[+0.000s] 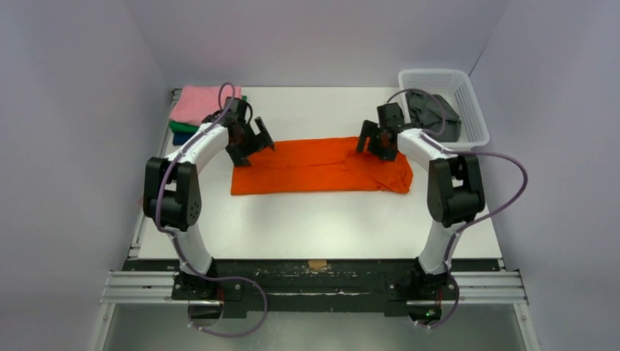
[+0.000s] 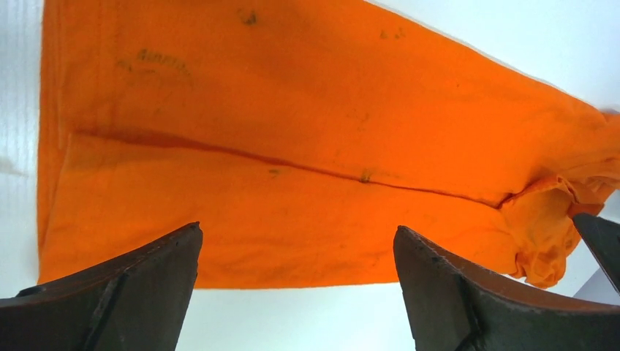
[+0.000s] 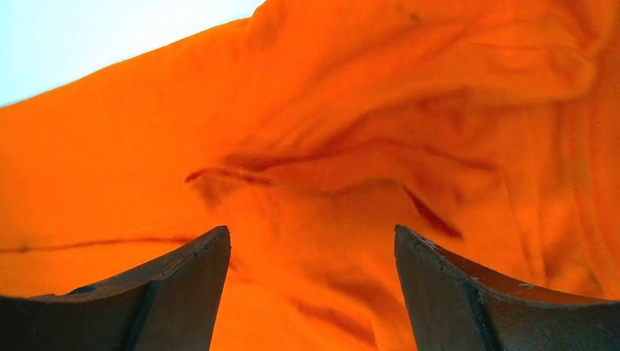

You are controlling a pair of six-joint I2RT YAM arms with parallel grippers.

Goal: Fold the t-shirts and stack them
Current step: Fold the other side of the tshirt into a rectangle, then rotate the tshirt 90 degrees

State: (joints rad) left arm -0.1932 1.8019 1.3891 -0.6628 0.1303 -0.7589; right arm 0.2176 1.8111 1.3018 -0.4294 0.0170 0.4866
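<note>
Next, I push the wrinkled end (image 1: 397, 175) of the orange t-shirt (image 1: 314, 165) forward with my right gripper and pull the t-shirt's flat end back with my left gripper before I fold it, because it lies across the table.
The orange t-shirt (image 1: 322, 167) lies folded into a long strip across the middle of the table. It fills the left wrist view (image 2: 292, 146) and the right wrist view (image 3: 351, 146), with a fold seam and small dark specks. My left gripper (image 1: 252, 148) is open and empty above the strip's left end. My right gripper (image 1: 374, 144) is open and empty above the strip's right end, where the cloth is wrinkled. A stack of folded shirts, pink (image 1: 199, 102) on green (image 1: 183, 126), with a blue edge below, sits at the back left. A dark grey shirt (image 1: 433, 117) lies in the basket.
The white lattice basket (image 1: 471, 102) stands at the back right corner. The white table (image 1: 314, 219) ends at a black rail in front of the arm bases. Grey walls close in the sides and the back.
</note>
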